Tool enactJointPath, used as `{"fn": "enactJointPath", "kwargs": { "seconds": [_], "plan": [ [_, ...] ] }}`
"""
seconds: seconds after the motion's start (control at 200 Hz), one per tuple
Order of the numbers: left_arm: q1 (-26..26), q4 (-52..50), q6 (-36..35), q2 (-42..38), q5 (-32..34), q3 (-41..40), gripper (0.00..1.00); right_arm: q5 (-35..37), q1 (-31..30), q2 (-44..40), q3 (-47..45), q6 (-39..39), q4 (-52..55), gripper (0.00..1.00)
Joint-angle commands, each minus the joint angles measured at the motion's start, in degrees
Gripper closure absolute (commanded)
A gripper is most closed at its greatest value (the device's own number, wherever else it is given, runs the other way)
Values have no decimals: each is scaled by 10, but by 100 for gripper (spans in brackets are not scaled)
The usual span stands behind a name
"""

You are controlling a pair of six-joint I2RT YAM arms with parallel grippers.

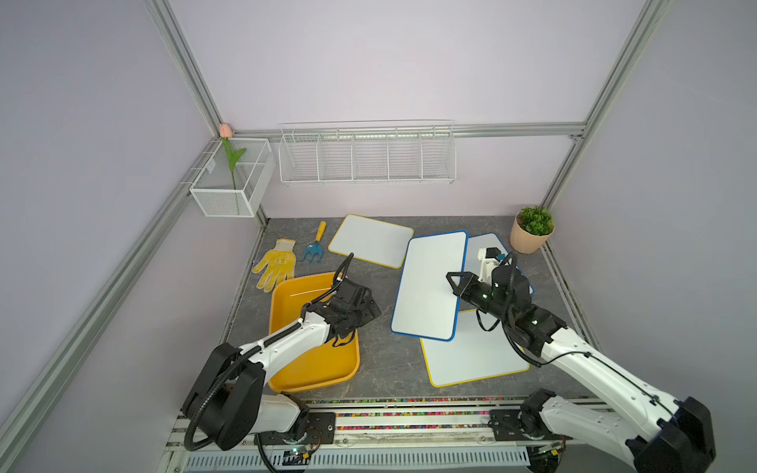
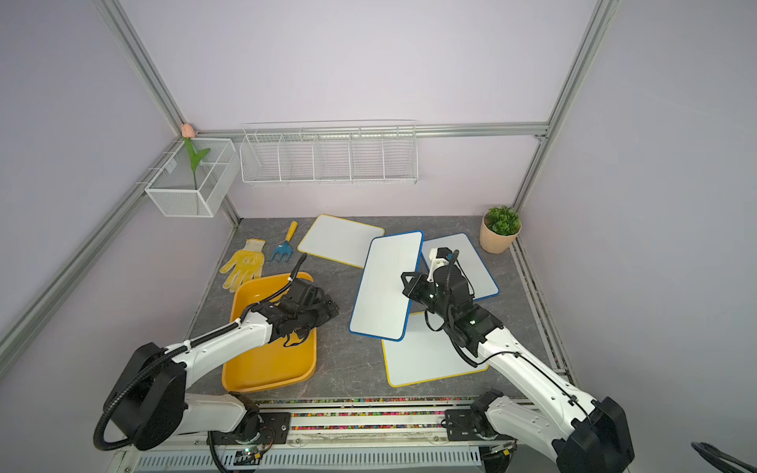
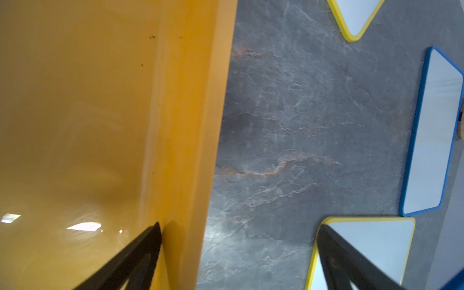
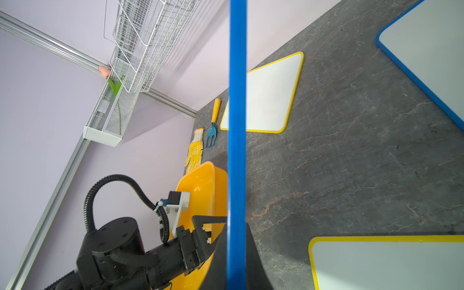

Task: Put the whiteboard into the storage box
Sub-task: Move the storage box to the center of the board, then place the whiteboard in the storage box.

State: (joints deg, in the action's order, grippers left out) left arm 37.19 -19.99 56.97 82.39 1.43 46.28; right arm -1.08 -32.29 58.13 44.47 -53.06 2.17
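Note:
My left arm is across the storage box (image 1: 321,364), so next I move my left gripper back toward the yellow glove (image 1: 275,265) before my right gripper lowers the whiteboard in.
My right gripper (image 1: 452,282) (image 4: 236,226) is shut on the long edge of a blue-framed whiteboard (image 1: 430,286) (image 2: 385,286), which hangs tilted above the table. In the right wrist view that blue edge (image 4: 236,113) runs straight between the jaws. The storage box (image 1: 315,368) (image 2: 266,364) is an orange-yellow tray at the front left. My left gripper (image 1: 370,309) (image 3: 239,224) is open and holds nothing; it straddles the tray's right wall (image 3: 213,100), with one finger inside the tray and the other over the table.
Three more whiteboards lie flat: a yellow-framed one at the back (image 1: 370,241), a blue-framed one under my right arm (image 1: 483,245), and a yellow-framed one at the front right (image 1: 471,360). A yellow glove (image 1: 276,262), a hand fork (image 1: 315,243) and a potted plant (image 1: 532,229) stand around them.

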Motion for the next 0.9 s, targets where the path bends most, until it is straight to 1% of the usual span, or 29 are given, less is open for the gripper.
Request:
{"fn": "enactJointPath", "kwargs": {
  "seconds": [0.0, 0.09, 0.185, 0.29, 0.38, 0.445, 0.54, 0.67, 0.825, 0.895],
  "plan": [
    [28, 36, 15, 41, -6, 65, 3, -42, 35, -30, 19, 3, -21, 94],
    [40, 18, -3, 65, -14, 114, 3, -61, 67, -42, 30, 14, 6, 94],
    [40, -15, -40, 62, -16, 152, 3, -72, 89, -48, 54, 42, 45, 94],
    [37, -114, -123, 59, -5, 224, 2, -82, 92, -33, 105, 73, 87, 94],
    [25, -202, -182, 49, 20, 279, 1, -114, 90, -11, 125, 73, 72, 94],
    [12, -268, -217, 38, 50, 310, 1, -131, 83, 8, 139, 72, 60, 94],
    [-19, -326, -262, 9, 65, 326, 1, -144, 54, 39, 159, 77, 44, 94],
    [-66, -342, -291, -49, 84, 304, 0, -139, 7, 81, 175, 80, 19, 94],
    [-161, -347, -306, -101, 55, 275, 0, -140, -47, 136, 177, 61, -29, 94],
    [-212, -339, -313, -117, 22, 257, 0, -142, -75, 168, 187, 56, -45, 94]
  ]
}}
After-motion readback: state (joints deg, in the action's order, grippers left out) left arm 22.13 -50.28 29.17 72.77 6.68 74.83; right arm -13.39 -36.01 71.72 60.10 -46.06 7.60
